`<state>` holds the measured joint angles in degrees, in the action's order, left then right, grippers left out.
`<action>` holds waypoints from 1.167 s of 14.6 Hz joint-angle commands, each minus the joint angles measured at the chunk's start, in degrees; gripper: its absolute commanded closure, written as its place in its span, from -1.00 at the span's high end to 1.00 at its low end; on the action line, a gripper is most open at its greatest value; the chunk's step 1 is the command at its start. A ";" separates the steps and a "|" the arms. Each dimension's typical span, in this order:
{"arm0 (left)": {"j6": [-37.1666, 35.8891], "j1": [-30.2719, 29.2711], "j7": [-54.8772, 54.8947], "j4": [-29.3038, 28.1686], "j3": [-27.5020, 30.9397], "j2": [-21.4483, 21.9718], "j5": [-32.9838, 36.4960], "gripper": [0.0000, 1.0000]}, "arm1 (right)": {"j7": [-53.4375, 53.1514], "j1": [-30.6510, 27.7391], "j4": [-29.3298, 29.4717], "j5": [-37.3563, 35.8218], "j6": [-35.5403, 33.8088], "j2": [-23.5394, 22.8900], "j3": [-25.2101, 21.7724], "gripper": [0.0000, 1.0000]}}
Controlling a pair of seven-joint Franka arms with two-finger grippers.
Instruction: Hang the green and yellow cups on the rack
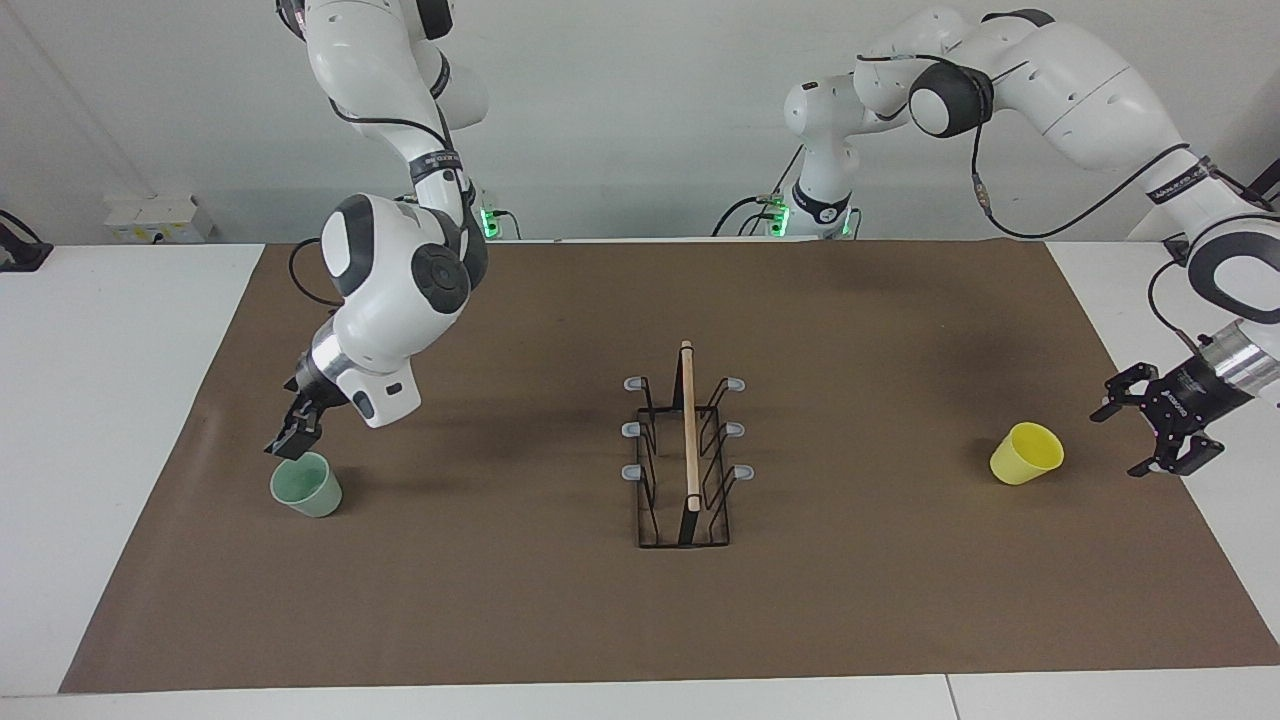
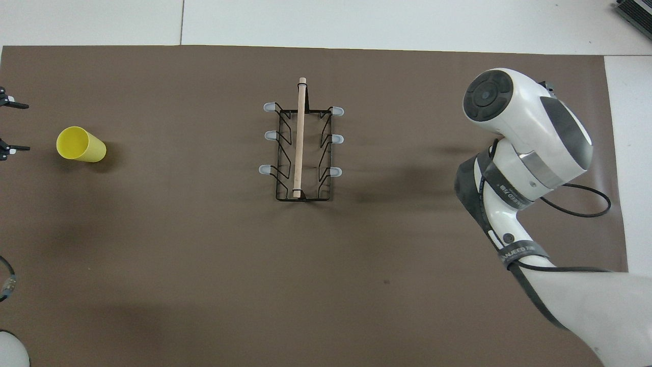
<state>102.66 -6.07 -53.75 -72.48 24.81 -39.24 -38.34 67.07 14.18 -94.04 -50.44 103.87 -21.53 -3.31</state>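
The rack's wires (image 2: 335, 172) have free outward tips; the pale green cup lowered over one should hang upside down.
The pale green cup (image 1: 306, 486) stands upright on the brown mat, toward the right arm's end of the table. My right gripper (image 1: 286, 443) hangs just over its rim at the side nearer the robots, open and holding nothing. In the overhead view the right arm hides this cup. The yellow cup (image 1: 1027, 453) (image 2: 80, 144) stands upright, its mouth facing up, near my left gripper (image 1: 1160, 432) (image 2: 14, 126). That gripper is low beside it, open, a short gap away. The black wire rack (image 1: 686, 452) (image 2: 300, 148) with its wooden bar stands mid-mat, its prongs bare.
The brown mat (image 1: 860, 600) covers most of the white table. The right arm's large wrist and elbow (image 2: 524, 137) hang over the mat between the rack and that arm's end. Wall sockets and cables sit by the arm bases.
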 commanded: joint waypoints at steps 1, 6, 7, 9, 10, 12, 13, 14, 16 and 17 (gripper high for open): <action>1.39 -3.32 -6.00 4.63 -2.04 -3.91 -1.65 1.00 | -1.57 3.13 3.77 -4.04 0.01 -7.89 0.06 1.00; 3.77 -2.98 -8.56 -3.70 -1.44 -2.00 -9.98 1.00 | -7.81 3.22 2.82 -6.78 4.65 -10.90 0.06 1.00; 4.38 -2.98 -8.39 -5.98 -1.43 -1.29 -11.39 1.00 | -8.44 2.79 2.03 -6.86 5.98 -11.07 0.06 1.00; 5.44 -2.72 -8.74 -10.90 -1.43 0.91 -14.81 1.00 | -10.28 2.61 -0.34 -7.39 8.70 -11.07 -0.03 1.00; 6.40 -2.54 -8.39 -14.50 -1.43 2.48 -17.18 1.00 | -11.42 2.17 -0.96 -8.00 9.58 -11.07 -0.03 1.00; 9.21 -2.28 -6.90 -19.70 -1.43 4.86 -19.22 1.00 | -14.76 1.64 -3.41 -8.62 12.04 -11.07 -0.03 1.00; 9.14 -1.84 -6.81 -20.41 -1.52 5.04 -19.66 1.00 | -15.99 1.64 -4.30 -9.14 12.66 -11.07 -0.03 1.00; 8.96 -0.36 -6.81 -21.55 -1.52 5.48 -19.93 1.00 | -16.96 1.55 -5.09 -9.41 12.93 -11.07 0.06 1.00; 9.05 0.09 -6.02 -24.80 -1.52 6.97 -22.29 1.00 | -17.76 1.46 -6.06 -9.41 13.81 -10.90 -0.03 1.00; 9.14 0.27 -5.06 -25.69 -1.52 7.15 -23.78 1.00 | -18.02 0.94 -7.11 -9.76 14.86 -10.72 -0.03 1.00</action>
<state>109.77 -7.13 -61.00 -92.57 23.02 -35.38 -59.32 50.87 16.23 -98.67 -57.89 116.34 -33.14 -3.68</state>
